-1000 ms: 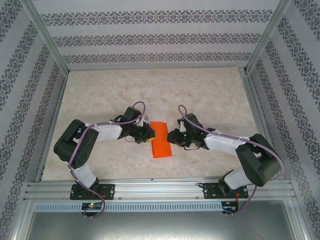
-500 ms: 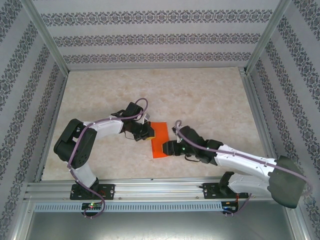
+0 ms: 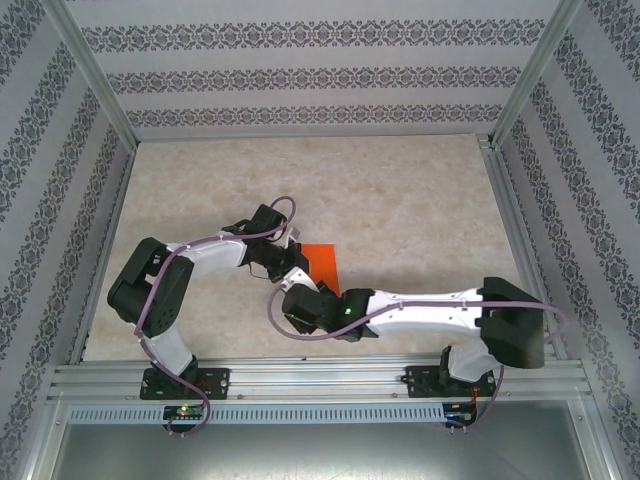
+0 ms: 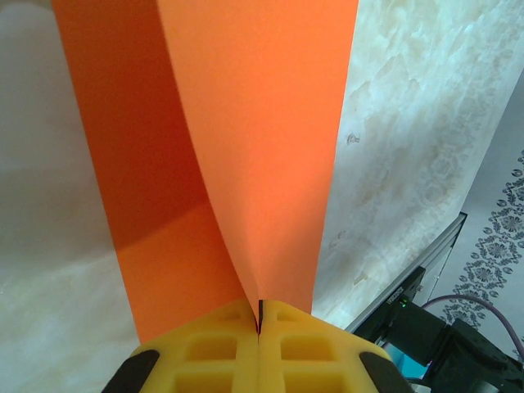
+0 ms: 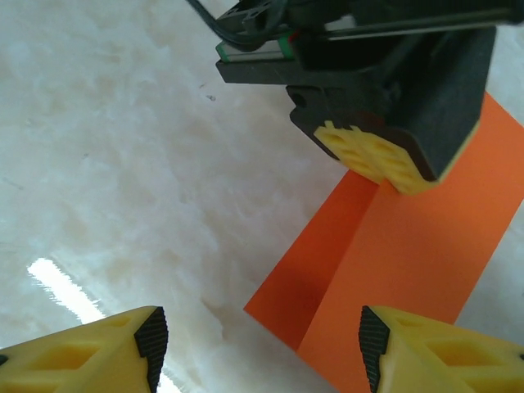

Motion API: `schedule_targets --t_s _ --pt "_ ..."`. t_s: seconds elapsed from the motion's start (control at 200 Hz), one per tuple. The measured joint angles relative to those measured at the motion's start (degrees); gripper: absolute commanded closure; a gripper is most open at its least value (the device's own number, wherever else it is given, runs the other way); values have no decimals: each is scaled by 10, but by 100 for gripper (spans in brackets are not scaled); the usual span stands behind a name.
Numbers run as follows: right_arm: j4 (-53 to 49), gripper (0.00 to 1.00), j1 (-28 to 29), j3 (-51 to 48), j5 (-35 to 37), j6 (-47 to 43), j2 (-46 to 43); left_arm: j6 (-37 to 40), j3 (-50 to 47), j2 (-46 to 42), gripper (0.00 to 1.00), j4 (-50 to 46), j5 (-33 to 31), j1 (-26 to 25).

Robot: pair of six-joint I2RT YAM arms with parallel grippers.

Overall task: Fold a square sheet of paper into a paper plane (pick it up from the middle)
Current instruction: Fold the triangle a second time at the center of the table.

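Note:
With my left gripper on the flap and the lower layer (image 5: 299,286) loose, my right gripper should take the flap so my left gripper can pin that layer's corner (image 5: 254,309).
The orange-red sheet of paper (image 3: 323,263) lies folded in half lengthwise on the marble tabletop, near the middle. My left gripper (image 3: 287,262) is at its left end, its yellow fingers (image 4: 311,344) shut on the paper (image 4: 254,147); the upper flap stands up from the lower one at the crease. My right gripper (image 3: 302,300) reaches across in front of the paper's near end and hides that end from above. In the right wrist view the right gripper (image 5: 262,348) is open, low over the table, with the paper (image 5: 409,254) and the left gripper (image 5: 381,155) ahead of it.
The right arm (image 3: 420,312) stretches leftward along the near part of the table (image 3: 420,200). An aluminium rail (image 3: 320,378) runs along the front edge, and patterned walls (image 3: 300,80) enclose the back and sides.
The right arm has swung left, from the paper's right side to in front of its near end. The left gripper has kept its hold and barely moved.

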Motion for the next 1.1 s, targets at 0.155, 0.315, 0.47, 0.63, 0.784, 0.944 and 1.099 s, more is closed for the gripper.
schedule_targets --t_s 0.155,0.315,0.47,0.63,0.784,0.944,1.099 --pt "-33 44 2 13 26 -4 33 0 0 0 95 0 2 0" --pt "-45 64 2 13 38 -3 34 0 0 0 95 0 2 0" --pt "-45 80 2 13 40 -2 34 0 0 0 94 0 2 0" --pt "-47 93 -1 10 39 1 31 0 0 0 93 0 2 0" --pt "-41 99 -15 -9 29 6 5 -3 0 0 78 0 2 0" --pt "-20 100 -36 -49 -3 11 -40 -4 -2 -9 51 -3 -10 0" --pt "32 99 -81 -107 -77 15 -96 -9 -15 -64 41 -28 -59 -1"
